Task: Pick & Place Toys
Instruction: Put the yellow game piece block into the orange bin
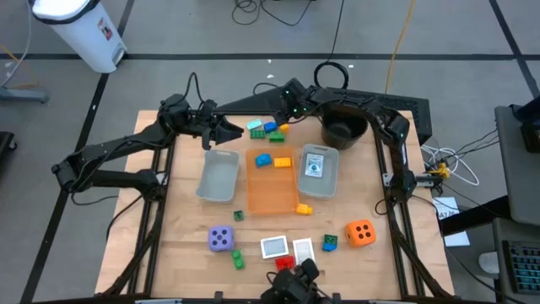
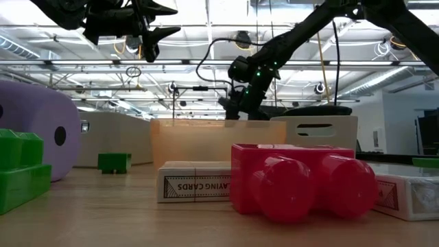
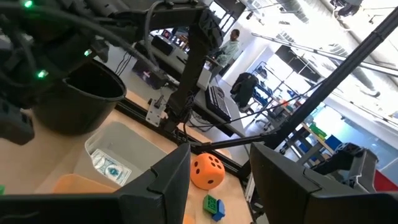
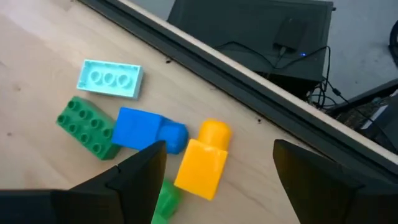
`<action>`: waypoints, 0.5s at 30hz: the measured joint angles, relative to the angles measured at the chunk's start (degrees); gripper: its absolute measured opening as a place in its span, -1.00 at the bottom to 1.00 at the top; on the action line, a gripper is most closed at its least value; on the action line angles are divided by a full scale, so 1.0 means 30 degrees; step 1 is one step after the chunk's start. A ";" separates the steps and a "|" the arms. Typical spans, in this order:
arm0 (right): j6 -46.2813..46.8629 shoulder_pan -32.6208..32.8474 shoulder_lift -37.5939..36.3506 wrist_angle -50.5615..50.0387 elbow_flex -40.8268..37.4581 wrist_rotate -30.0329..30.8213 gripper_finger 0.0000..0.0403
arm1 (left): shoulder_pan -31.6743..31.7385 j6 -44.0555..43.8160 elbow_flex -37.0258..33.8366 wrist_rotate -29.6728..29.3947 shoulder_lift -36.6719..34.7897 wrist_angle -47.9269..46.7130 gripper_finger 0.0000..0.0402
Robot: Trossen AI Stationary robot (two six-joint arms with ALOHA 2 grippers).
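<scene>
My right gripper needs to move slightly toward the green brick's side and centre on the yellow brick before closing, because the yellow brick sits closer to the finger on that side than to the other finger.
A cluster of small bricks lies at the table's far middle. In the right wrist view it shows as a light-blue brick, a green one, a blue one and a yellow one. My right gripper hangs open just above this cluster and touches nothing. My left gripper is open and empty, in the air left of the cluster, above the far end of the left grey tray.
An orange tray holds a blue and a yellow brick. The right grey tray holds a card, and the black bucket stands behind it. Near the front edge lie a purple die, an orange die, cards and a red brick.
</scene>
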 joint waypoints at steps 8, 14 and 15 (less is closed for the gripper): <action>0.0302 0.0290 0.0684 0.0018 -0.0015 -0.0031 0.43 | 0.0000 -0.0066 0.0000 0.0002 0.0000 0.0000 -0.15; 0.0370 0.0393 0.1114 0.0019 -0.0010 -0.0022 0.38 | 0.0000 -0.0052 0.0000 -0.0002 0.0000 0.0000 -0.15; 0.0334 0.0393 0.1121 -0.0233 -0.0029 -0.0024 0.37 | 0.0000 -0.0059 0.0000 -0.0010 0.0000 0.0000 -0.15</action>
